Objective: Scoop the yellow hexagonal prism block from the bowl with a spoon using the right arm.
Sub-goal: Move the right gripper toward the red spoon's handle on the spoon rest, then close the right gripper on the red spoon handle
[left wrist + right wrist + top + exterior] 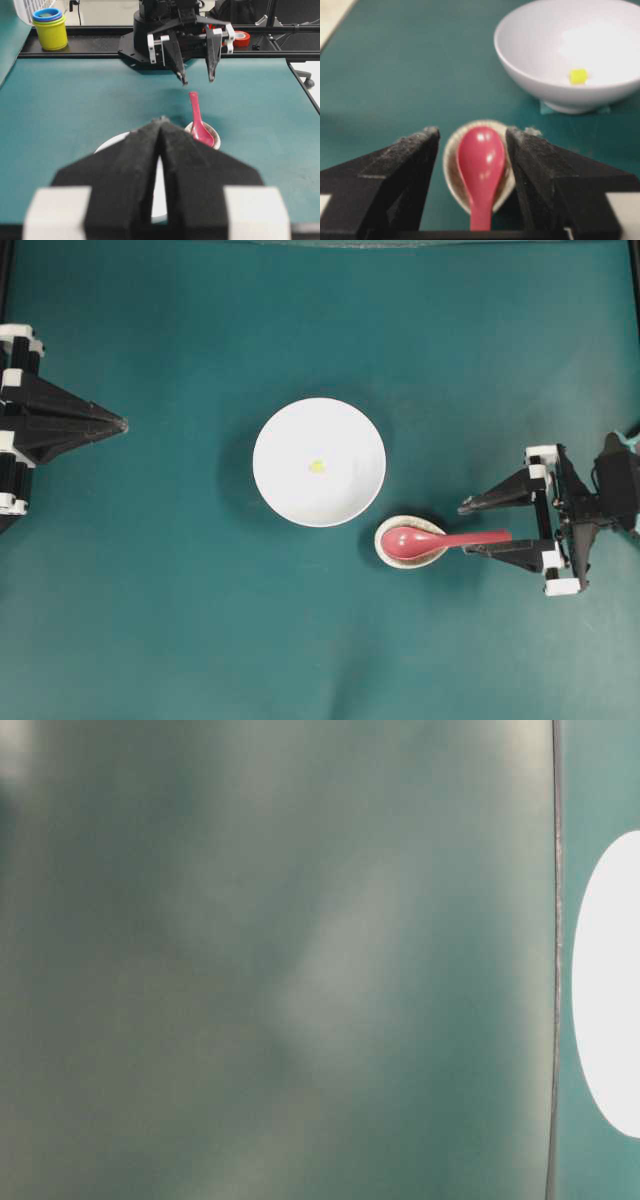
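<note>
The yellow block (317, 466) is clear of the white bowl's side (262, 464). The block will slide along in front of the pink-red spoon when I scoop.
The white bowl (345, 430) sits mid-table with the tiny yellow hexagonal prism block (316, 466) on its floor; the right wrist view shows the bowl (535, 55) and block (578, 76) too. The pink-red spoon (440, 538) rests with its scoop in a small speckled dish (384, 536), handle pointing right. My right gripper (465, 528) is open, one finger on each side of the handle, neither visibly touching it. In the right wrist view the spoon (480, 160) lies between the fingers (415, 155). My left gripper (122, 424) is shut at the left edge, holding nothing.
The left wrist view looks past my shut left gripper (161, 121) to the spoon (200, 125), the right gripper (198, 81), stacked yellow and blue cups (50, 27) and a roll of red tape (242, 38) beyond the table. The table-level view is a blur.
</note>
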